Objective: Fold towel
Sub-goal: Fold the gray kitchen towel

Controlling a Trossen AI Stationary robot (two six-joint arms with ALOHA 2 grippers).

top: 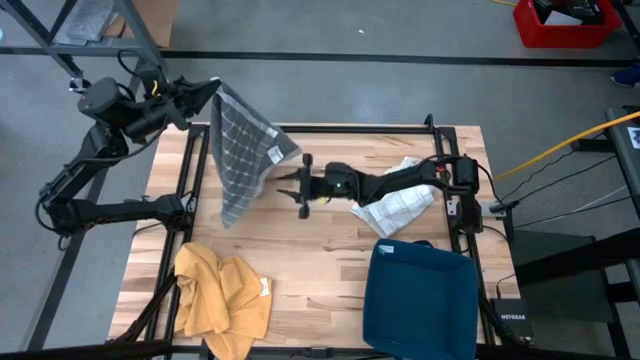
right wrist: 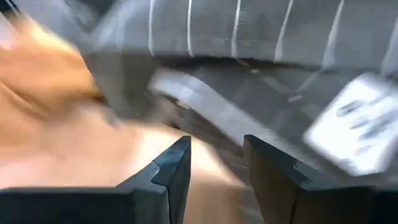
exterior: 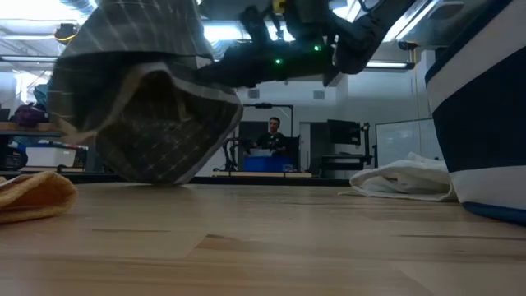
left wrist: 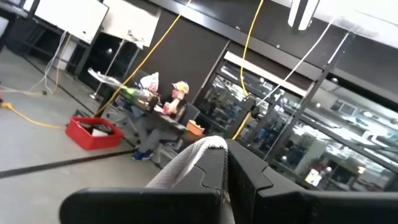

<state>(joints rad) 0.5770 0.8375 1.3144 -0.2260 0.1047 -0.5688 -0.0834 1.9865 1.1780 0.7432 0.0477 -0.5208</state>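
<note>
The grey towel's labelled edge (top: 279, 155) hangs too short to reach my right gripper's fingers, so next my left gripper brings its corner back over the table to meet them.
A grey checked towel (top: 240, 150) hangs over the table's far left part from my left gripper (top: 205, 92), which is shut on its top corner. A white label (right wrist: 354, 134) shows on the towel's side edge. My right gripper (top: 288, 181) stands open and level at mid-table, its fingers (right wrist: 171, 165) pointing at the hanging towel from the right, just short of it. In the low view the towel (exterior: 148, 115) fills the left, and the right gripper (exterior: 251, 25) shows high above the table. My left gripper pinches the grey towel's uppermost corner (left wrist: 189, 155) between its two shut fingers; a bunched fold of cloth shows at the fingertips. The fingers reach roughly level from the table's left side. The towel hangs slack below them, its lower end (exterior: 156, 177) touching the table.
A yellow towel (top: 222, 300) lies crumpled at the near left. A white towel (top: 400, 205) lies under my right arm at the right. A dark blue bin (top: 420, 300) stands at the near right. Bare wood (top: 320, 250) lies between them. People sit beyond the table.
</note>
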